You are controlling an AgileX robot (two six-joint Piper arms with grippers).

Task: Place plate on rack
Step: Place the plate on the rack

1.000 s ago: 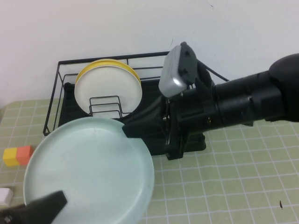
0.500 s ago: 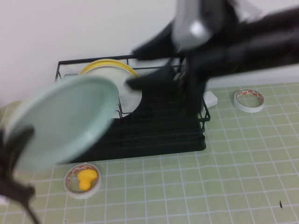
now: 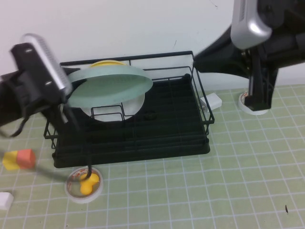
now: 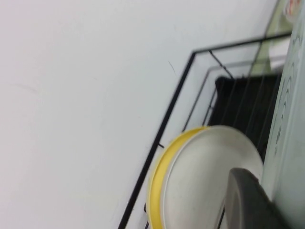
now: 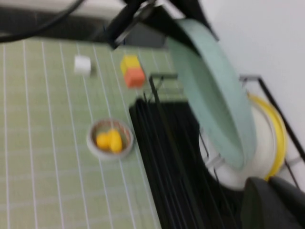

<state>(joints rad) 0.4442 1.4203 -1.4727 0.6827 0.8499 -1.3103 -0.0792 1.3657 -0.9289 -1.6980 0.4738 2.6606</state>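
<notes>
My left gripper should turn the mint-green plate (image 3: pixel 112 85) upright, because it is still tilted above the rack, and lower it into the slot in front of the white plate (image 3: pixel 108 114).
The pale mint-green plate (image 3: pixel 112 86) hangs tilted over the left half of the black wire rack (image 3: pixel 157 143). It stands just in front of a white plate (image 3: pixel 131 107) and a yellow plate (image 3: pixel 107 63) that stand upright in the rack. My left gripper (image 3: pixel 71 98) is at the plate's left edge and shut on its rim. In the left wrist view one finger (image 4: pixel 245 200) presses against the mint plate (image 4: pixel 290 143). My right gripper (image 3: pixel 198 59) is raised over the rack's right end, shut and empty, apart from the plate. The right wrist view shows the plate (image 5: pixel 214 95) and the right gripper (image 5: pixel 274 200).
A tape roll with a yellow object inside (image 3: pixel 85 183) lies in front of the rack. Orange and yellow blocks (image 3: pixel 19 159) and a white block (image 3: pixel 5 200) lie at the left. A white object (image 3: pixel 213 101) and another tape roll (image 3: pixel 252 109) lie right of the rack.
The plate was high up near the camera at the front left, held by both grippers. It has moved back and swung over the rack in my left gripper. My right gripper has let go and drawn back up right.
</notes>
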